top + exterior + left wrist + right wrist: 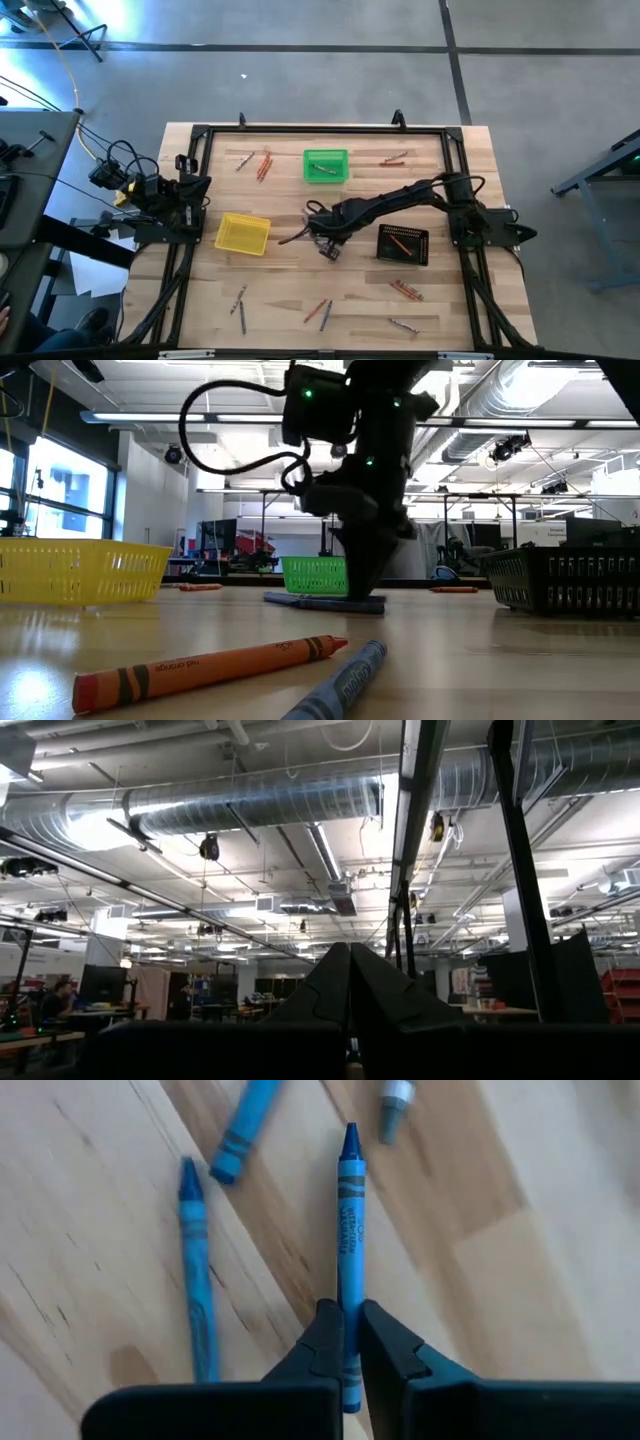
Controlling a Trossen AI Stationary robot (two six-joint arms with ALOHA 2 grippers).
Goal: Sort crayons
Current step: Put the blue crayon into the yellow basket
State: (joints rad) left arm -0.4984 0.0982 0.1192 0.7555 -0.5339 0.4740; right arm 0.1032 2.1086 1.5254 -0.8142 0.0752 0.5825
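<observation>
The empty yellow basket point(243, 234) is on the left gripper's side, so the robot's right gripper should pick up the blue crayon point(351, 1230) and pass it to the left gripper.
My right gripper point(350, 1342) stands at the table's middle point(326, 246), pointing down, shut on a blue crayon point(351, 1210). Two more blue crayons point(196, 1280) point(244, 1127) lie on the wood beside it. In the low view the gripper point(365, 592) reaches the tabletop, where blue crayons point(322, 601) lie flat. Other crayons are scattered about: orange ones point(265, 165) at the far side, an orange one point(205, 666) and a blue one point(345, 685) near the front. My left gripper point(350, 982) is shut and empty, folded back at the table's left edge point(165, 192) and pointing up at the ceiling. My right gripper pinches the blue crayon between its two fingers near the blunt end point(350, 1295). The fingers come from above and lie across it. The pointed tip point(350, 1138) sticks out beyond the fingers. Whether the crayon is clear of the wood, I cannot tell.
A green basket point(326, 165) with a crayon in it stands at the far middle. A yellow basket point(243, 233) sits left of my right gripper. To its right a black basket point(403, 244) holds an orange crayon. A black frame point(300, 130) borders the table.
</observation>
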